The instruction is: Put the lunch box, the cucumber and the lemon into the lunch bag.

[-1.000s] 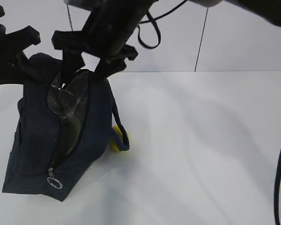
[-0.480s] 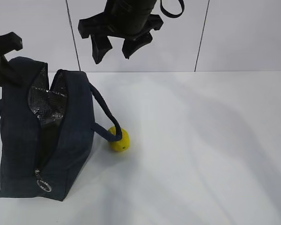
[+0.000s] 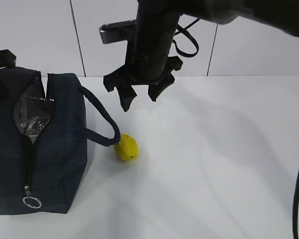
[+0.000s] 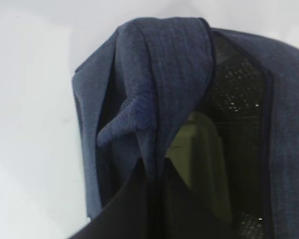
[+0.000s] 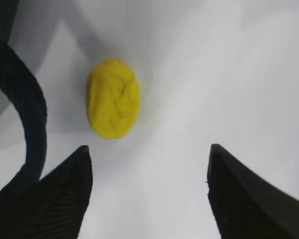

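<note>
The yellow lemon's narrow width (image 5: 113, 98) has the open fingers across it, so my right gripper goes on down until its fingers are on both sides of the lemon's middle (image 3: 126, 148), and then closes.
The navy lunch bag (image 3: 55, 149) stands at the left, unzipped, its silver lining showing. My left gripper (image 3: 1, 59) is shut on the bag's top edge fabric (image 4: 154, 167). In the left wrist view a pale green surface (image 4: 202, 149) lies inside the bag and looks like the lunch box lid. The yellow lemon (image 3: 126, 147) lies on the table right of the bag, beside a loop handle (image 3: 102, 119). My right gripper (image 3: 139, 102) hangs open and empty above the lemon (image 5: 113, 104), which lies ahead of the fingertips (image 5: 149, 147) and toward the left finger. The cucumber is out of view.
The white table (image 3: 214, 164) stretches to the right of the lemon. The bag's loop handle (image 5: 25, 114) curves close to my right gripper's left finger. A silver ring pull (image 3: 32, 201) hangs at the bag's near end. A white wall stands behind.
My right gripper lifted out of the bag's opening, moved right and came down over the lemon. The bag shifted left and stands straighter. The left gripper kept its hold.
</note>
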{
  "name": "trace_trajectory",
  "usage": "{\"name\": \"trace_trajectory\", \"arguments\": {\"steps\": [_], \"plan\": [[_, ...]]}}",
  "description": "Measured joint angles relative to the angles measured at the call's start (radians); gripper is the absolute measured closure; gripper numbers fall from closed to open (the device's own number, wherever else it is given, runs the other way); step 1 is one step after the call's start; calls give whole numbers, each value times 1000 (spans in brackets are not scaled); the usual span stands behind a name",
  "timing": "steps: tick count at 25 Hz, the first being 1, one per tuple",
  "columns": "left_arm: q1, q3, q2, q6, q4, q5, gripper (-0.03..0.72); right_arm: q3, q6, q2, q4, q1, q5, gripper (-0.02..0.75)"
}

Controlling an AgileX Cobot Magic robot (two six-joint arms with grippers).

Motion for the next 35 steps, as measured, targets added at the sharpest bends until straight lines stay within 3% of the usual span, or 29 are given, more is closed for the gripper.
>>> {"name": "trace_trajectory", "arguments": {"steps": [7,22,35], "plan": [[0,0,0,0,51,17,694,46,2,45,-21,0,-4,192],[0,0,0,0,53,18,694,48,-26,159,143,0,-21,139],[0,0,0,0,51,14,694,50,-42,212,161,0,-167,141]]}}
